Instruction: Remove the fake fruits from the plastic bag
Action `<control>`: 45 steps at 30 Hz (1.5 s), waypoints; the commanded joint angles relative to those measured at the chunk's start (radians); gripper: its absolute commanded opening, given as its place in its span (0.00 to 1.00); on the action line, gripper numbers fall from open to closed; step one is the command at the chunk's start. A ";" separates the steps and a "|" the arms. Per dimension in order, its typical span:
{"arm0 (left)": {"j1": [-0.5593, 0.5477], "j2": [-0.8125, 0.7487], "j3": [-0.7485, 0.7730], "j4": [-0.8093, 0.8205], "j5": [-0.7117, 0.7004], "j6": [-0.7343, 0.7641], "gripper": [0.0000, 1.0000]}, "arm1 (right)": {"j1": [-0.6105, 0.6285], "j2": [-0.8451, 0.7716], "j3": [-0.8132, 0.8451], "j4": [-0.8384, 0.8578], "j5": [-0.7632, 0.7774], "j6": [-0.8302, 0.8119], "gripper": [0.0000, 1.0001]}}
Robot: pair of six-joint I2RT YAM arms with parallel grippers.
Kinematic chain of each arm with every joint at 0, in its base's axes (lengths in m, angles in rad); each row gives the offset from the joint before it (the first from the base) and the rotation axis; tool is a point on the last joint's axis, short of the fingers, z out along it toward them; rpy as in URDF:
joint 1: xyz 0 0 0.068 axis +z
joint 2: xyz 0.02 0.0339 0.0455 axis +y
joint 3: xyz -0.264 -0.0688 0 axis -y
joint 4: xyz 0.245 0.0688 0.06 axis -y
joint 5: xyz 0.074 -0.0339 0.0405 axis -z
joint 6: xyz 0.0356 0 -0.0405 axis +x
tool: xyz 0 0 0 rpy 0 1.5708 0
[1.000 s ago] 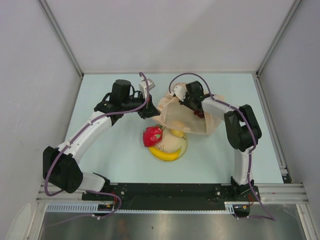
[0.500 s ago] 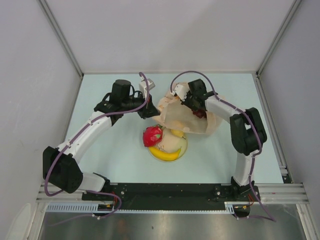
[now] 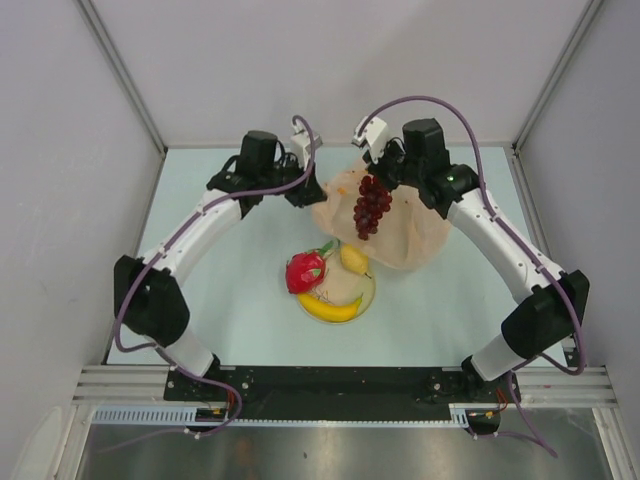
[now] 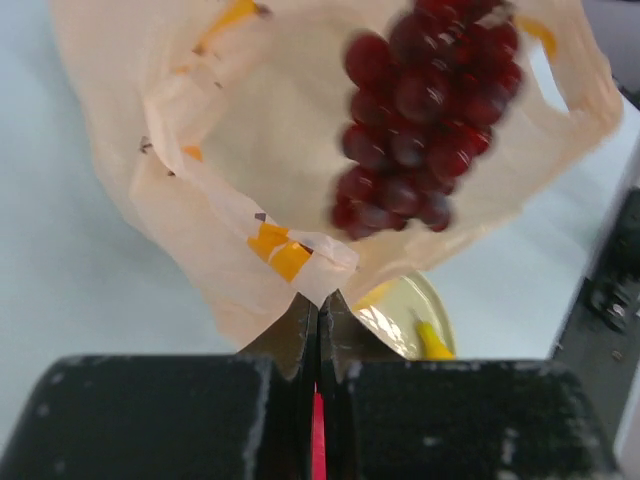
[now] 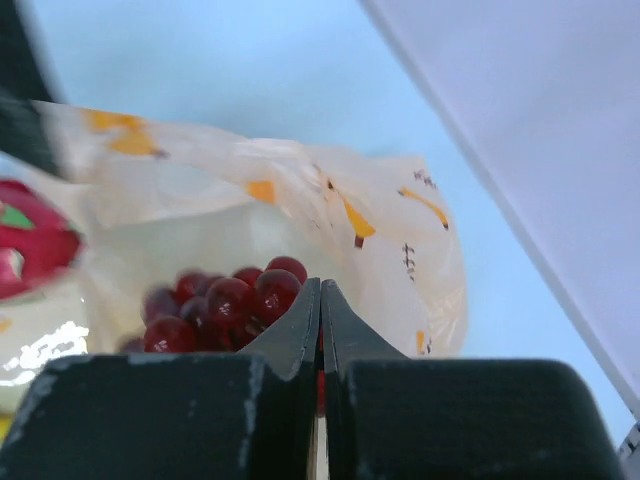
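Observation:
The robot's left gripper should pull the bag aside so the grapes can get past, because the bag's near edge (image 3: 388, 264) is between the grapes and the plate.
The pale orange plastic bag (image 3: 405, 238) lies behind the cream plate (image 3: 364, 297). My left gripper (image 3: 306, 192) is shut on the bag's left rim (image 4: 318, 285) and holds the mouth open. My right gripper (image 3: 379, 172) is shut on the stem of the dark red grape bunch (image 3: 372, 208), which hangs over the bag's mouth. The grapes also show in the left wrist view (image 4: 425, 110) and right wrist view (image 5: 225, 305). On the plate lie the red fruit with green top (image 3: 306, 271), the yellow pear (image 3: 353, 259) and the banana (image 3: 328, 310).
The plate sits at mid table in front of the bag, its rim under the bag's near edge (image 4: 410, 318). Grey walls enclose the pale blue table on three sides. Purple cables loop above both wrists.
My right gripper rose out of the bag with the grape bunch hanging from it. My left gripper moved back and up, holding the bag's rim. Both arms stretched further out.

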 commanded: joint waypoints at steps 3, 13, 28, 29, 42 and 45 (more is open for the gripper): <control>0.032 0.175 0.420 -0.042 -0.188 0.099 0.00 | 0.050 -0.058 0.194 0.009 -0.026 0.079 0.00; 0.150 0.203 0.643 -0.002 -0.478 0.176 0.00 | 0.148 -0.162 0.251 0.014 -0.017 0.126 0.00; 0.170 -0.180 0.065 -0.183 -0.434 0.329 0.00 | 0.150 -0.280 0.127 -0.026 -0.181 0.002 0.00; 0.170 -0.188 0.038 -0.194 -0.415 0.329 0.00 | 0.144 -0.283 0.116 -0.040 -0.185 0.006 0.00; 0.175 -0.438 -0.188 -0.139 -0.303 0.247 0.00 | 0.229 -0.306 -0.040 -0.187 -0.078 0.192 0.00; 0.178 -0.508 -0.245 -0.132 -0.294 0.233 0.00 | 0.225 -0.311 -0.097 -0.193 -0.066 0.166 0.00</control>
